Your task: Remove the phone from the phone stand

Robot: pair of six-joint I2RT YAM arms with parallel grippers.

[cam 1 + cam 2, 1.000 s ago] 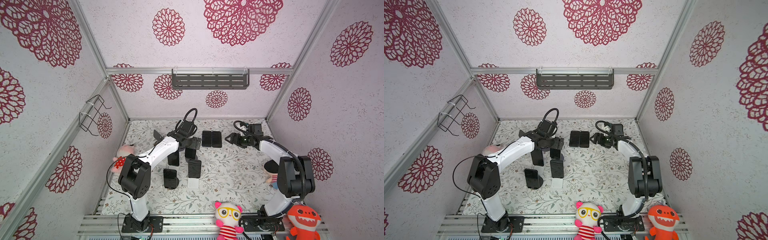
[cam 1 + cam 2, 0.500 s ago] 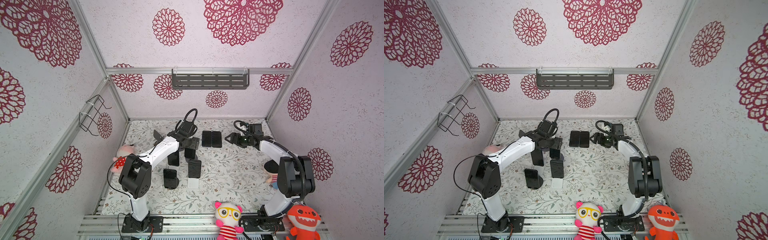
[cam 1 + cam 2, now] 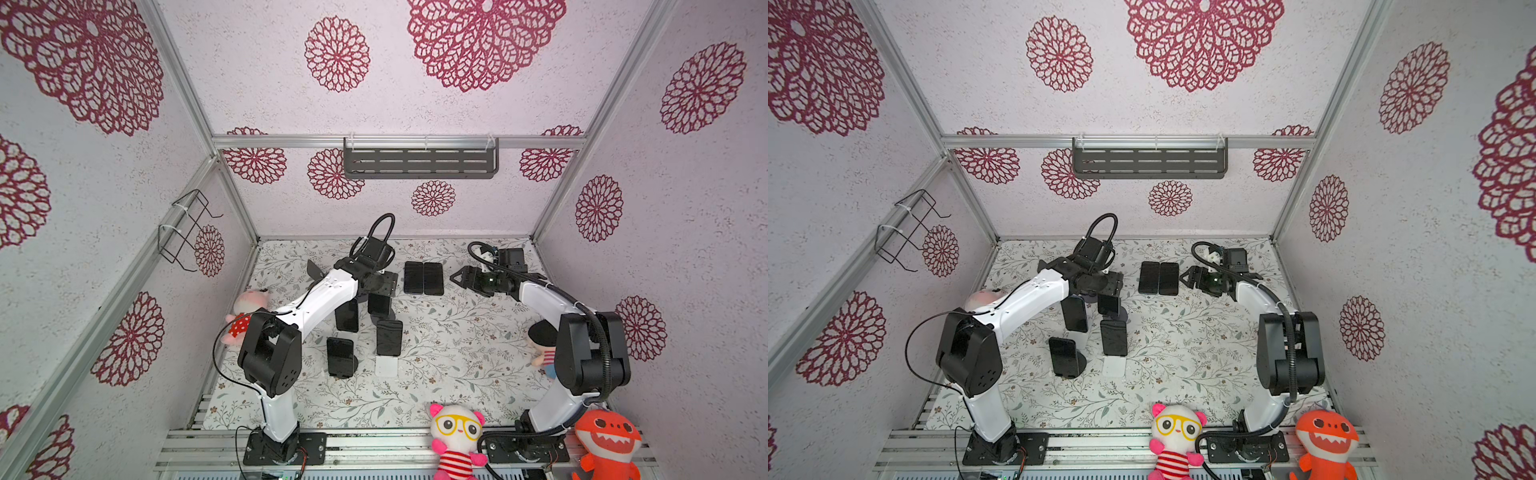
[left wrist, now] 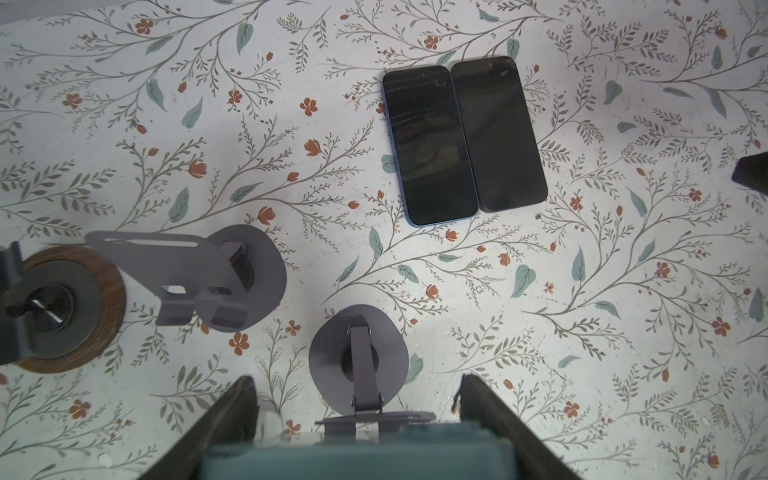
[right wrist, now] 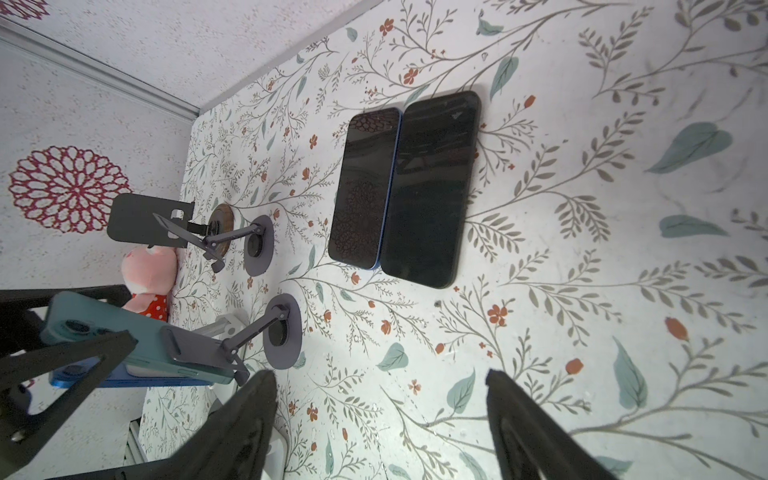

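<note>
Next, I pick up the teal phone (image 3: pixel 379 305) and pass it to my right gripper, because the flat phones (image 3: pixel 423 278) lie between my left gripper and the free floral table beyond.
A teal phone (image 4: pixel 357 455) leans on a grey phone stand (image 4: pixel 357 361) with a round base. My left gripper (image 4: pixel 357 399) is lowered over the phone's upper end, one finger against each long side, shut on it. Both top views show this gripper (image 3: pixel 379 296) (image 3: pixel 1108 297) over the dark phone (image 3: pixel 379 305) left of centre. The right wrist view shows the phone (image 5: pixel 137 332) resting on its stand (image 5: pixel 282 328). My right gripper (image 3: pixel 457 279) (image 5: pixel 380 399) hovers open and empty over bare floral table at the back right.
Two phones (image 3: pixel 424 277) (image 4: pixel 463 139) lie flat side by side between the grippers. Three more phones stand on stands (image 3: pixel 347 314) (image 3: pixel 389 337) (image 3: pixel 340 356) nearer the front. An empty stand (image 4: pixel 187 274) and a wood-ringed base (image 4: pixel 62 307) sit beside. Plush toys (image 3: pixel 455 436) (image 3: pixel 245 316) line the edges.
My left gripper's jaws have narrowed from wide open onto the phone's sides. My left arm has risen slightly, and the right gripper is unchanged.
</note>
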